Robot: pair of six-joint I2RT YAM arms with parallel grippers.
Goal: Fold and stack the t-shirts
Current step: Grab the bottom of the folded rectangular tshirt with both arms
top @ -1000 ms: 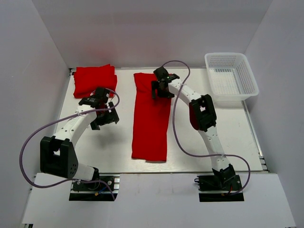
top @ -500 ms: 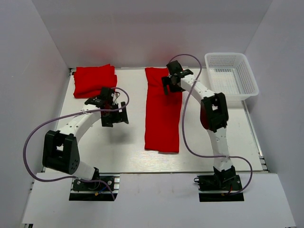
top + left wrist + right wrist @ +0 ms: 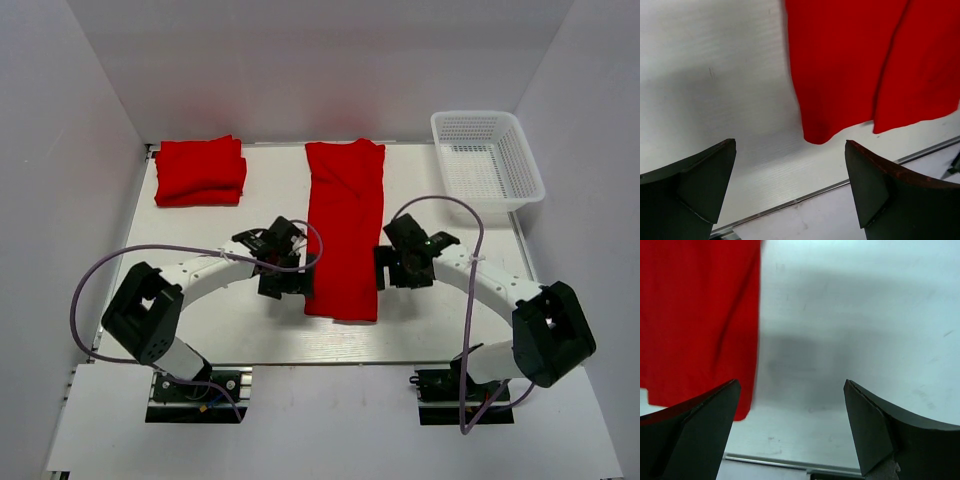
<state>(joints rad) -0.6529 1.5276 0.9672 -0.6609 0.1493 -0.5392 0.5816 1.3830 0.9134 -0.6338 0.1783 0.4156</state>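
Observation:
My gripper will carry the t-shirt's near end outward, and the red t-shirt should then fold over itself, because the t-shirt lies long and flat.
A red t-shirt, folded into a long strip, lies flat in the middle of the table from the back edge toward the front. Its near end shows in the left wrist view and its near right corner in the right wrist view. A stack of folded red shirts sits at the back left. My left gripper is open and empty, just left of the strip's near end. My right gripper is open and empty, just right of the strip's near end.
A white plastic basket stands at the back right. The table's front edge with its metal rail lies close below both grippers. White walls enclose the table on three sides.
Both grippers have moved toward the near end of the strip; the right one, already open, has lifted off the far part. The strip shifted right earlier and now lies still.

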